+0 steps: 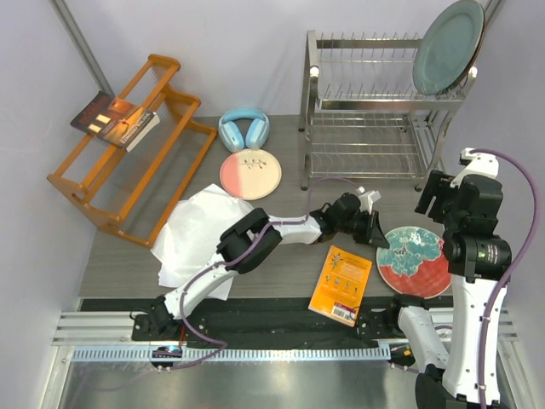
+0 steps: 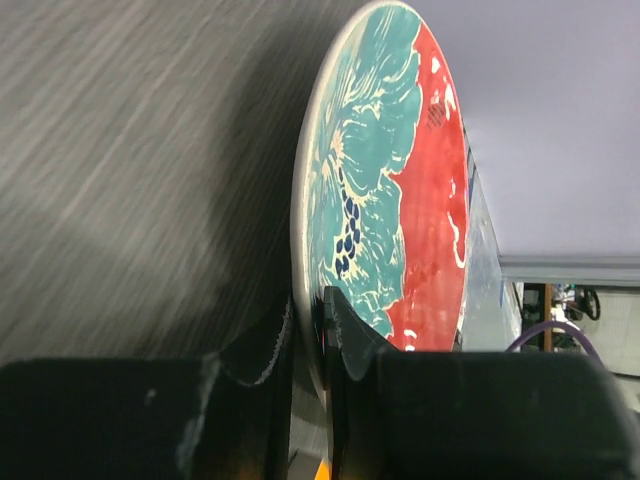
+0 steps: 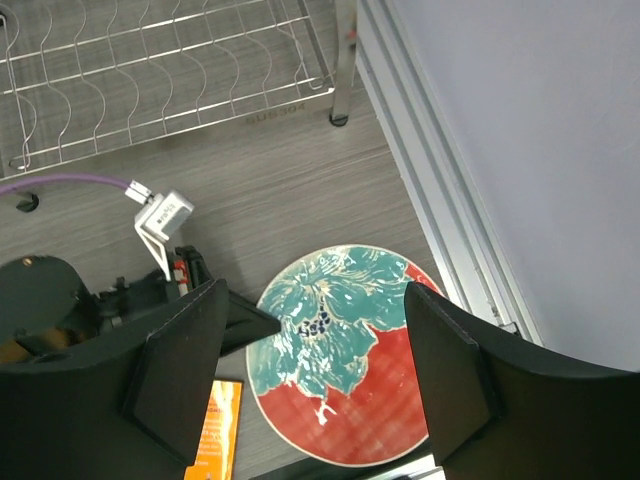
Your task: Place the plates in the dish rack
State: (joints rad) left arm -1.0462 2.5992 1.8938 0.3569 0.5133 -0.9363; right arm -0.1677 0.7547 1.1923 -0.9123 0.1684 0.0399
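Observation:
The robot's left gripper holds the teal-and-red plate's rim [image 1: 380, 254] and the plate's opposite rim [image 1: 449, 261] is free, so the right gripper should go toward that opposite rim next and close there.
The teal-and-red plate [image 1: 417, 260] lies low at the table's right, in front of the silver dish rack [image 1: 375, 102]. My left gripper [image 1: 381, 238] is shut on its left rim; in the left wrist view the rim [image 2: 305, 200] sits between both fingers [image 2: 340, 320]. My right gripper [image 1: 436, 203] hangs open and empty above this plate [image 3: 370, 410]. A plain grey-green plate [image 1: 449, 44] stands in the rack's upper tier at the right end. The pink-and-cream plate [image 1: 250, 173] lies flat at mid table. The dark teal flecked plate is out of view.
An orange booklet [image 1: 341, 285] lies left of the held plate. A white cloth [image 1: 200, 234] lies at the centre left. Light blue headphones [image 1: 243, 129] lie behind the pink plate. An orange wooden rack [image 1: 128, 162] holding a book [image 1: 115, 119] stands at the left. The rack's lower tier [image 3: 170, 70] shows in the right wrist view.

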